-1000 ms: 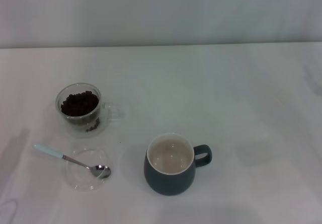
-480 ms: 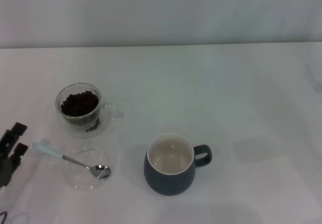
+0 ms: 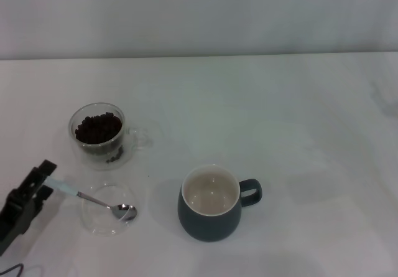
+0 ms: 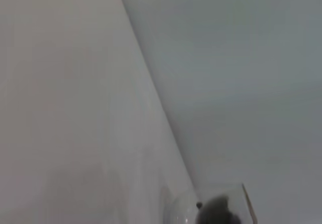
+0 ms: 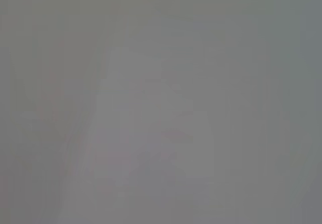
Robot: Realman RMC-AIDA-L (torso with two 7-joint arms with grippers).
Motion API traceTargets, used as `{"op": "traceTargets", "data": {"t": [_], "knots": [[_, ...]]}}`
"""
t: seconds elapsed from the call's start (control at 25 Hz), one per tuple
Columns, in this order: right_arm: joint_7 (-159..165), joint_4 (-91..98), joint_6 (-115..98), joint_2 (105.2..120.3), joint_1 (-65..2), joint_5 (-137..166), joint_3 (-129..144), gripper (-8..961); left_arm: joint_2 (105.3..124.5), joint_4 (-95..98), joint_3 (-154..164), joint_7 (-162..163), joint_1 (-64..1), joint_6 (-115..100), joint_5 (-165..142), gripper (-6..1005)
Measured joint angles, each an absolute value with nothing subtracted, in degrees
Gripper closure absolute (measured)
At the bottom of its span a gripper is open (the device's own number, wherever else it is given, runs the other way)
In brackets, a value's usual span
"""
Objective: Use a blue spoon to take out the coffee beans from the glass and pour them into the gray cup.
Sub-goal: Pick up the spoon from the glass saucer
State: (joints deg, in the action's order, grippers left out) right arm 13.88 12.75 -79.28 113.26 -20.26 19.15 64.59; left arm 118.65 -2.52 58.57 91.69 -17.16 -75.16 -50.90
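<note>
I expect the blue spoon's metal bowl to sink in among the coffee beans when I push it down, because the beans lie in a loose, uneven pile.
The blue spoon lies with its metal bowl in a flat clear dish and its pale handle pointing left. My left gripper comes in from the lower left, open, with one finger on each side of the handle's tip. The glass holds the coffee beans just behind the spoon. Part of the glass and the beans also shows in the left wrist view. The gray cup stands upright to the right, empty, its handle pointing right. My right gripper is out of view.
Everything stands on a white table with a pale wall behind its far edge. The right wrist view shows only a blank grey surface.
My left gripper has entered from the lower left and moved down and to the right, reaching the tip of the spoon's handle. Spoon, glass and cup have not moved.
</note>
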Motion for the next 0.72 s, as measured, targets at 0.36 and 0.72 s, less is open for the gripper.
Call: {"op": "traceTargets", "data": {"t": [0.36, 0.72], "knots": [[13.8, 12.6, -79.3, 113.57, -19.9, 19.2, 64.6, 230, 118.88, -1.4, 59.2, 90.1, -18.0, -74.7, -52.1, 138], [13.8, 12.7, -79.3, 113.79, -19.5, 19.2, 64.8, 230, 119.00, -0.3, 59.2, 88.3, -18.3, -74.9, -53.5, 145]]}}
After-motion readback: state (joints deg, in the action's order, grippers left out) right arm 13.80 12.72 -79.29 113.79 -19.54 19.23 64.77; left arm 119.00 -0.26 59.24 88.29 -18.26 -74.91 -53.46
